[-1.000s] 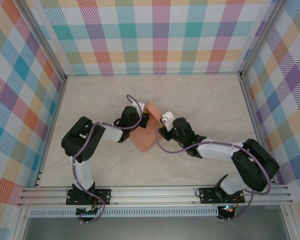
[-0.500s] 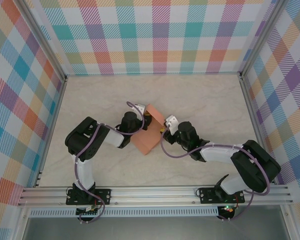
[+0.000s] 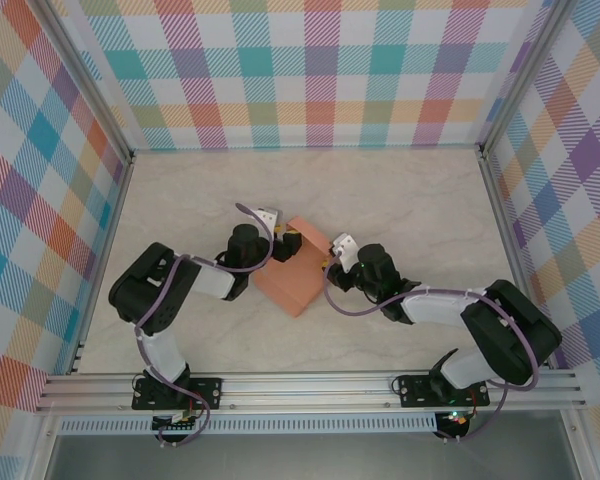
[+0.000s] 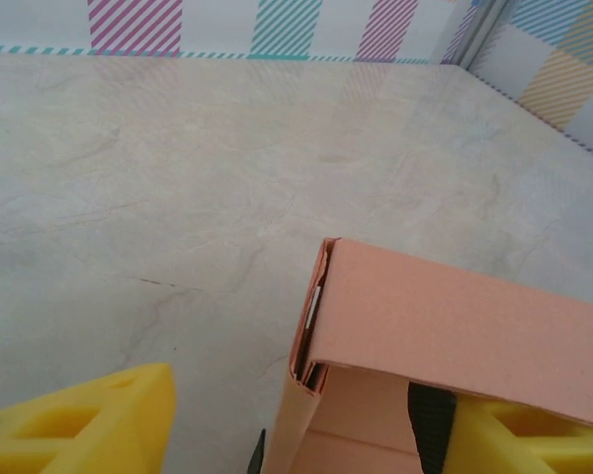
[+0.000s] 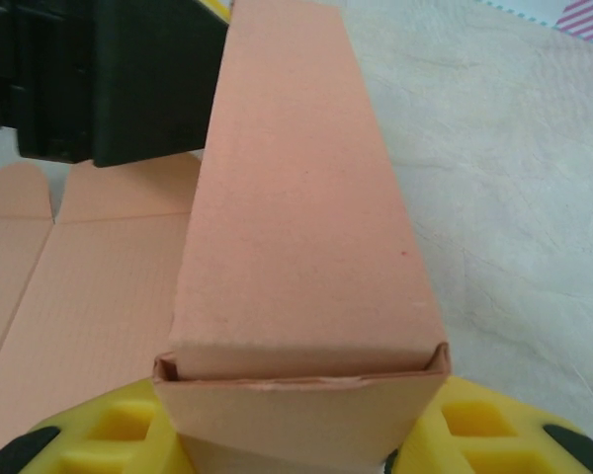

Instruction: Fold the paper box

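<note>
The box is at an angle and my left gripper's finger is inside its far corner (image 4: 364,407). I should pull that gripper clear before I turn the box square (image 3: 298,285).
The salmon-orange paper box (image 3: 296,268) lies mid-table, partly folded: a long closed section (image 5: 306,217) rises beside a flat flap (image 5: 79,286). My right gripper (image 3: 332,266) is shut on the box's near end, with a yellow finger (image 5: 484,434) pressed against each side of it. My left gripper (image 3: 280,243) is open at the box's far left corner (image 4: 326,296). One wall stands between its jaws, and its left finger (image 4: 79,425) is well apart from the card. In the right wrist view the left gripper's black body (image 5: 109,79) shows behind the box.
The marble table top (image 3: 400,200) is ringed by plaid walls (image 3: 320,70) at the back and on both sides. An aluminium rail (image 3: 310,395) runs along the near edge, where both arm bases are bolted.
My left gripper has opened, but the box's wall is still between its jaws. The box has settled lower on the table. The right gripper keeps its hold.
</note>
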